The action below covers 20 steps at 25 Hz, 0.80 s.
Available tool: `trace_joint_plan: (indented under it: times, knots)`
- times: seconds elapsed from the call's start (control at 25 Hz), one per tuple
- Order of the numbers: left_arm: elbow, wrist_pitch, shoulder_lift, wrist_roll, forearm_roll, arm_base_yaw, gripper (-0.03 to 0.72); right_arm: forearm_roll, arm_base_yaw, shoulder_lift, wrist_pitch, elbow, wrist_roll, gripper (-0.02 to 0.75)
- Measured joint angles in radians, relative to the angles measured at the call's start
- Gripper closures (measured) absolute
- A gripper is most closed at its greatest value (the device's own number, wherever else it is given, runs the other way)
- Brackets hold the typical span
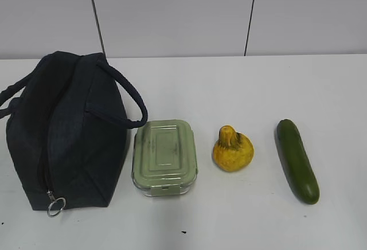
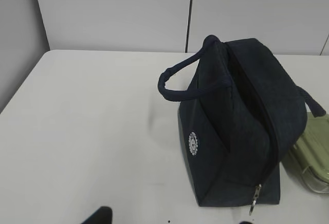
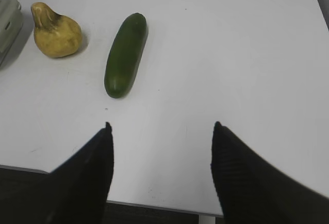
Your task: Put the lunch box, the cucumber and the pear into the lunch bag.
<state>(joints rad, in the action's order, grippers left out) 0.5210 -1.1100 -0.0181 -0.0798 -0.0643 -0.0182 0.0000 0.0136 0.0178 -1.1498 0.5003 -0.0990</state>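
I expect the lunch bag (image 1: 86, 141) to stay narrow at the dark slit's near end when I lower the cucumber in, because the zipper's two sides meet at the ring pull (image 1: 56, 205) there.
The navy lunch bag (image 1: 69, 135) stands at the left of the table, with its ring pull (image 1: 55, 206) at the near bottom end; no lining shows. The lunch box (image 1: 164, 156) with its sage-green lid sits just right of the bag. The yellow pear (image 1: 232, 149) is right of the box, and the cucumber (image 1: 297, 160) lies furthest right. Neither gripper shows in the exterior view. My left gripper (image 2: 172, 220) is open, its tips barely in frame, near the bag (image 2: 236, 126). My right gripper (image 3: 162, 126) is open and empty over the table's near edge, short of the cucumber (image 3: 125, 54) and pear (image 3: 55, 33).
The white table (image 1: 241, 89) ends at a grey panelled wall behind. In the right wrist view the table's front edge (image 3: 154, 206) lies under the fingers. Bare table (image 2: 92, 131) lies left of the bag in the left wrist view.
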Motion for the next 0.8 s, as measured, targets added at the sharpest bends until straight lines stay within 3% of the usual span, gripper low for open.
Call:
trace_joint_plan:
  times: [0.36, 0.8]
  knots:
    - [0.000, 0.000, 0.000, 0.000, 0.000, 0.000, 0.253, 0.000, 0.000, -0.037, 0.000, 0.007, 0.000, 0.268]
    - [0.000, 0.000, 0.000, 0.000, 0.000, 0.000, 0.253, 0.166, 0.000, -0.431, 0.116, 0.145, -0.017, 0.268]
